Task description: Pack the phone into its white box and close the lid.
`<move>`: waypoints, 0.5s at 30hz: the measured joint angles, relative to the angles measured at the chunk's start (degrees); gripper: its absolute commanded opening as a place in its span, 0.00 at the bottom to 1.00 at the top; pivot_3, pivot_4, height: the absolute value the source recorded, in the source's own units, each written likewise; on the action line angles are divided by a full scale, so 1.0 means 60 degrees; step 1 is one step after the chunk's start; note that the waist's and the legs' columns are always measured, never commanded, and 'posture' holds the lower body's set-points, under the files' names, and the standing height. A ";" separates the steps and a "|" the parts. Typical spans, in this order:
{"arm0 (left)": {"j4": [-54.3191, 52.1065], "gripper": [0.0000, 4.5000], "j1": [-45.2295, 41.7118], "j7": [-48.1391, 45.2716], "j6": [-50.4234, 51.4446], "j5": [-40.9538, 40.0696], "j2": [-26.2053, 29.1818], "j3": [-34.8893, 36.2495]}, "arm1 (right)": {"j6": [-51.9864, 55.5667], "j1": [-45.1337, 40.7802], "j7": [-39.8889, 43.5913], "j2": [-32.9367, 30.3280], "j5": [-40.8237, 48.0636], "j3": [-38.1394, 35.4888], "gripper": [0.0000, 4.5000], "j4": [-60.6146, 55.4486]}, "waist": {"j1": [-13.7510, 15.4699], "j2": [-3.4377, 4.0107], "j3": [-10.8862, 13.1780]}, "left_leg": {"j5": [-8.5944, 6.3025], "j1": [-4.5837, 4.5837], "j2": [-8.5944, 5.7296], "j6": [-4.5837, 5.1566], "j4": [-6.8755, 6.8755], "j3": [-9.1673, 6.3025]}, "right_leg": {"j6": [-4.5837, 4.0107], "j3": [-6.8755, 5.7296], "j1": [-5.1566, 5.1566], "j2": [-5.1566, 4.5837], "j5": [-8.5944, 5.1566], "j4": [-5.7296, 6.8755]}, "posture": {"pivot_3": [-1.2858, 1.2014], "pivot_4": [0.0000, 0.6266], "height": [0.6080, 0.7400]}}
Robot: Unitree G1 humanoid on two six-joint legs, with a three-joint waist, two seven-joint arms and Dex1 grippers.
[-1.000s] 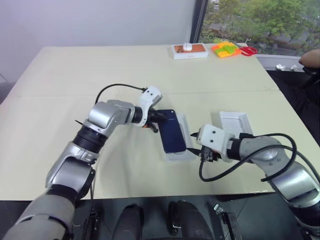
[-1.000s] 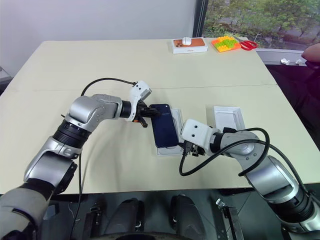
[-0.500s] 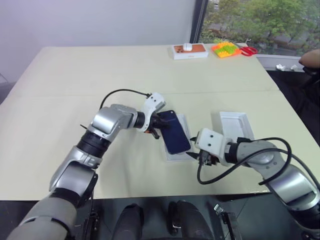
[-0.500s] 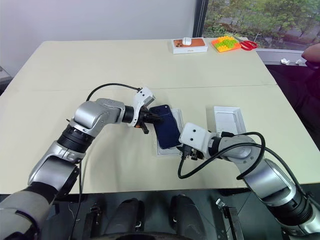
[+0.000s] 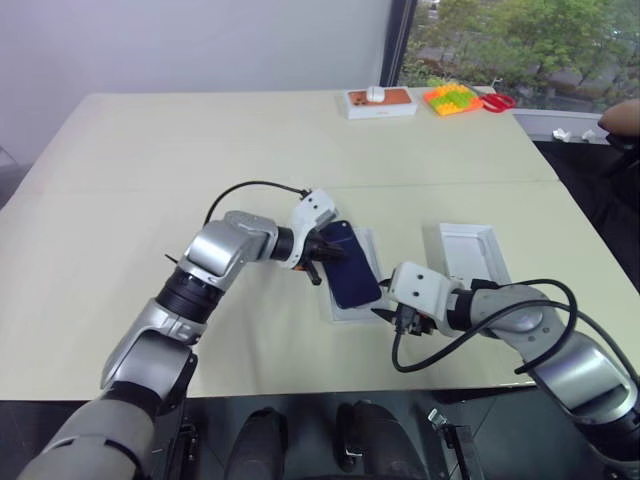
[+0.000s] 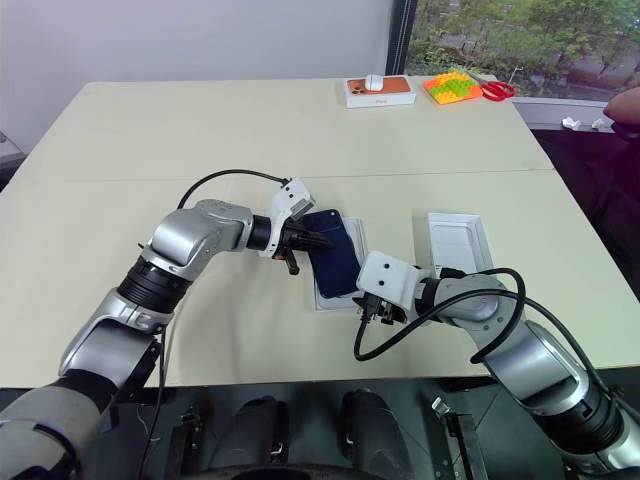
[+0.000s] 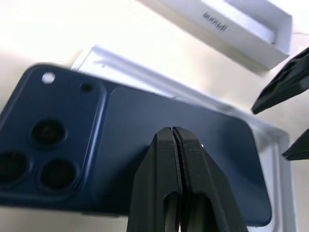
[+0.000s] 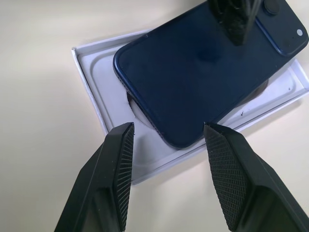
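Next, I back my left gripper off and use my right gripper to press the phone in, since the phone lies crooked over the box's rim under my left gripper's fingers.
The dark navy phone (image 5: 349, 265) lies back up and skewed across the open white box (image 5: 349, 313), camera end toward the far left, riding over the rim. My left gripper (image 5: 321, 257) is shut with nothing between its fingers; its closed tips rest on the phone's back (image 7: 145, 125) near the middle of its width. At the box's near end my right gripper (image 8: 166, 126) stands open, straddling the phone's near corner (image 8: 186, 137) without holding it. The lid (image 5: 472, 250) lies inside up on the table to the right.
At the table's far edge are a white box with an orange phone picture (image 5: 380, 101), a white mouse on top of it, an orange-green toy (image 5: 451, 98) and red scissors (image 5: 497, 100). A person's arm (image 5: 622, 115) shows at far right.
The phone has turned from lying along the box to lying skewed across it. My left gripper came slightly nearer and rightward with its wrist turning. The right gripper came slightly nearer.
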 measured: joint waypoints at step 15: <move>0.1470 0.00 -0.0004 -0.0269 -0.1069 0.0694 0.1704 0.1724 | 0.0307 -0.1276 -0.0557 0.0658 0.0092 -0.0454 0.00 0.0993 | -0.0020 0.0001 -0.0001 | -0.0002 0.0002 0.0003 0.0003 0.0001 0.0004 | 0.0000 0.0001 -0.0002 -0.0002 0.0000 0.0004 | 0.52 0.24 1.00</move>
